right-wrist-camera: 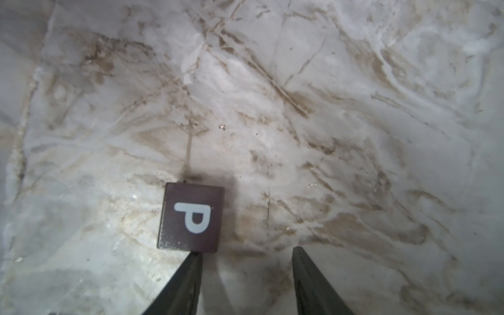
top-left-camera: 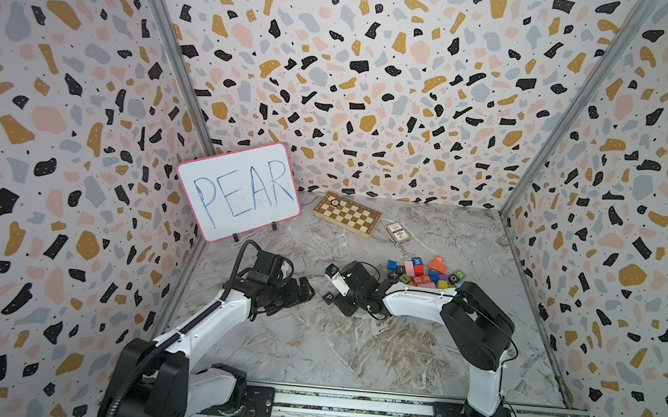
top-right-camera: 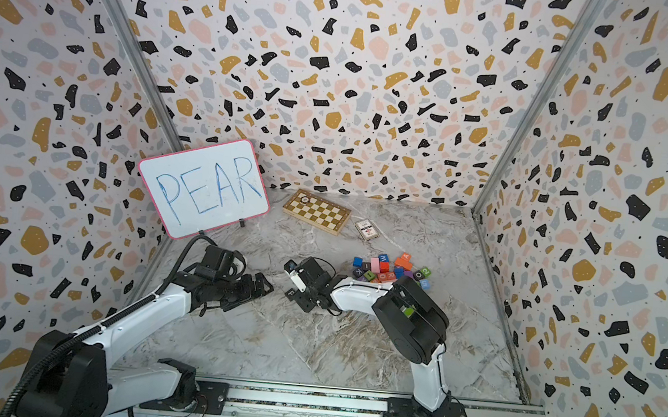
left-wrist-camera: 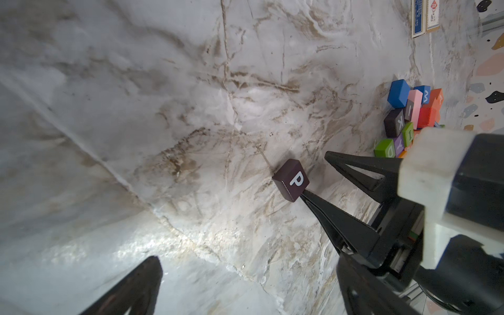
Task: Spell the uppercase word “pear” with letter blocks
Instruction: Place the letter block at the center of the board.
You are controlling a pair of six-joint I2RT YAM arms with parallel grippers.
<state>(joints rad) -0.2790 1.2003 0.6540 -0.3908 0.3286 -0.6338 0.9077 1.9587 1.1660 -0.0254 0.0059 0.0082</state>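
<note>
The P block (top-left-camera: 328,297) lies short of the whiteboard (top-left-camera: 239,191) beside my right gripper, so that gripper should back off and my left gripper should take the P block there.
The dark P block (right-wrist-camera: 191,218) lies flat on the marble table, letter up, also seen in both top views (top-left-camera: 329,296) (top-right-camera: 290,292) and the left wrist view (left-wrist-camera: 291,180). My right gripper (right-wrist-camera: 246,251) stands open just behind it, nothing between its fingers; one fingertip (right-wrist-camera: 195,257) sits at the block's near edge. My left gripper (left-wrist-camera: 246,261) is wide open and empty, hovering left of the block (top-left-camera: 307,290). The other letter blocks sit in a mixed pile (top-left-camera: 426,275) at the right, with the orange A block (top-left-camera: 438,261) at its far side. Other letters there are hard to read.
A whiteboard (top-left-camera: 240,192) reading PEAR leans in the back left corner. A folded chessboard (top-left-camera: 346,214) and a card box (top-left-camera: 397,232) lie near the back wall. The right arm's elbow (top-left-camera: 476,323) overhangs the pile's near edge.
</note>
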